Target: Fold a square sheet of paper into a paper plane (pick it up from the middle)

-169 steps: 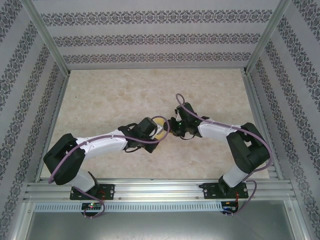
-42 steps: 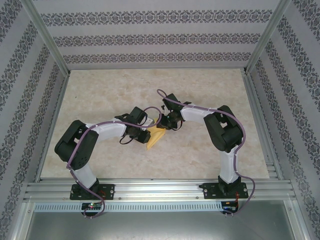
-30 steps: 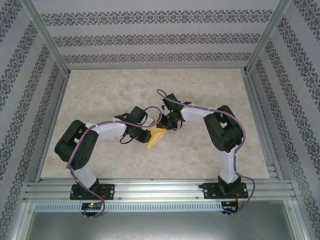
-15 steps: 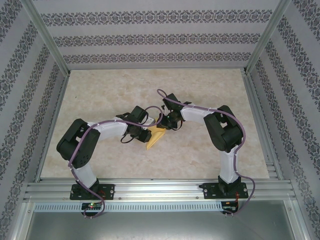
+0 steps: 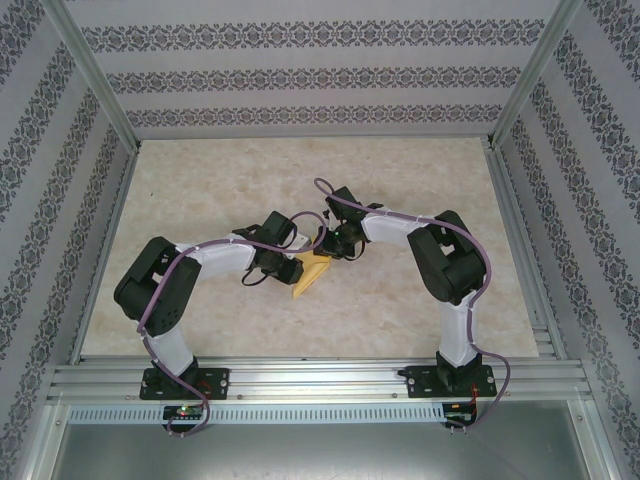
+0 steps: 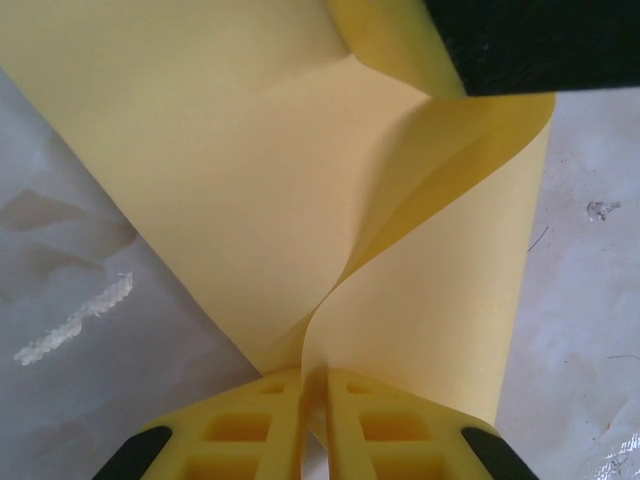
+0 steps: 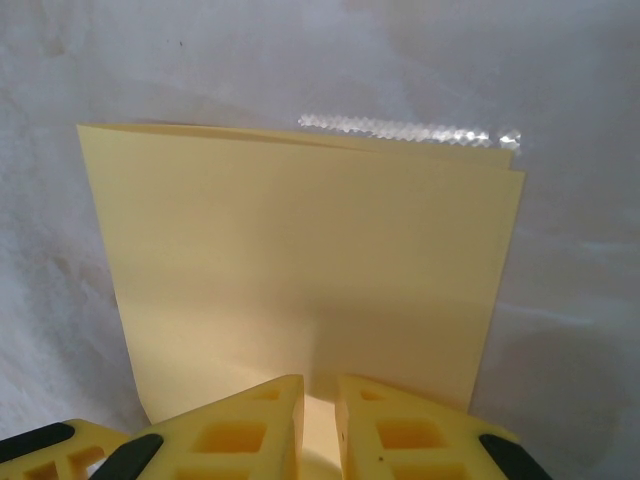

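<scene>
My right gripper should come back from the paper's far end and press down the rounded fold [image 6: 508, 300], because the folded flap of the paper bulges open [image 6: 425, 195] next to my left gripper's pinch.
The yellow sheet of paper [image 5: 312, 277] is folded and sits mid-table between my two grippers. In the left wrist view the sheet of paper [image 6: 230, 180] curls upward, and my left gripper [image 6: 315, 378] is shut on its near edge, pinching a raised fold. My left gripper [image 5: 293, 270] touches the sheet's left side. In the right wrist view the sheet of paper [image 7: 300, 250] looks like a doubled rectangle, and my right gripper [image 7: 320, 382] is shut on its near edge. My right gripper [image 5: 335, 247] is at the sheet's far end, and its black body [image 6: 530, 45] covers that corner.
The beige table [image 5: 200, 180] is fenced by aluminium rails and patterned walls. A short streak of glare shines on the surface just past the paper in the right wrist view, and another left of it in the left wrist view.
Since 5.6 s ago both arms have shifted left and pulled in, and more of the paper now shows between the grippers. Over the last second only the left elbow has moved slightly.
</scene>
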Action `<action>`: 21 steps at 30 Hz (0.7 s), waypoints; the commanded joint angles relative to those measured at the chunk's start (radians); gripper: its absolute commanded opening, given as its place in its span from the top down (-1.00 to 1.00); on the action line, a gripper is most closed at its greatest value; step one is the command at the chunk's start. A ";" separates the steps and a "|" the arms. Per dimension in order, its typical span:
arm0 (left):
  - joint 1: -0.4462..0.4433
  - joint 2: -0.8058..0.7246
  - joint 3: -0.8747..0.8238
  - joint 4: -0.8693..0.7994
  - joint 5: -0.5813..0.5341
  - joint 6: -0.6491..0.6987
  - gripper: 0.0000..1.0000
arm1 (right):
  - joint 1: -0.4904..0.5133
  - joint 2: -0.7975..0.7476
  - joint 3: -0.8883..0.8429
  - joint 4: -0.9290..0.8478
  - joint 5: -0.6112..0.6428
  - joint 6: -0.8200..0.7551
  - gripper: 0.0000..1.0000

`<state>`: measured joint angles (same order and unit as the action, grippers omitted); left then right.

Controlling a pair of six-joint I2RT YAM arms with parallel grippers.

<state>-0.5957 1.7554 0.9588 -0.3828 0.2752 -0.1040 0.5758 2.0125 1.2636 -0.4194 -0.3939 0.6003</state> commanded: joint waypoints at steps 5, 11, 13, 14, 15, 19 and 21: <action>0.013 0.009 -0.010 0.003 -0.011 0.027 0.71 | -0.017 -0.079 -0.013 0.052 0.001 0.031 0.59; 0.014 0.010 -0.015 0.010 -0.010 0.029 0.71 | -0.048 -0.238 -0.122 0.173 -0.024 0.105 0.52; 0.014 0.010 -0.014 0.011 -0.008 0.030 0.71 | -0.048 -0.279 -0.169 0.188 -0.006 0.129 0.52; 0.013 0.012 -0.012 0.012 -0.007 0.032 0.72 | -0.048 -0.296 -0.196 0.212 -0.011 0.142 0.52; 0.014 0.013 -0.010 0.010 -0.007 0.033 0.71 | -0.043 -0.317 -0.240 0.240 -0.023 0.164 0.54; 0.014 0.018 -0.002 0.009 -0.004 0.038 0.71 | -0.001 -0.365 -0.366 0.406 -0.054 0.270 0.66; 0.014 0.020 0.000 0.010 -0.001 0.042 0.71 | 0.028 -0.374 -0.389 0.420 -0.045 0.290 0.70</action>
<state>-0.5957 1.7554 0.9585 -0.3824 0.2756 -0.0933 0.5659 1.6573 0.9112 -0.1043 -0.4221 0.8146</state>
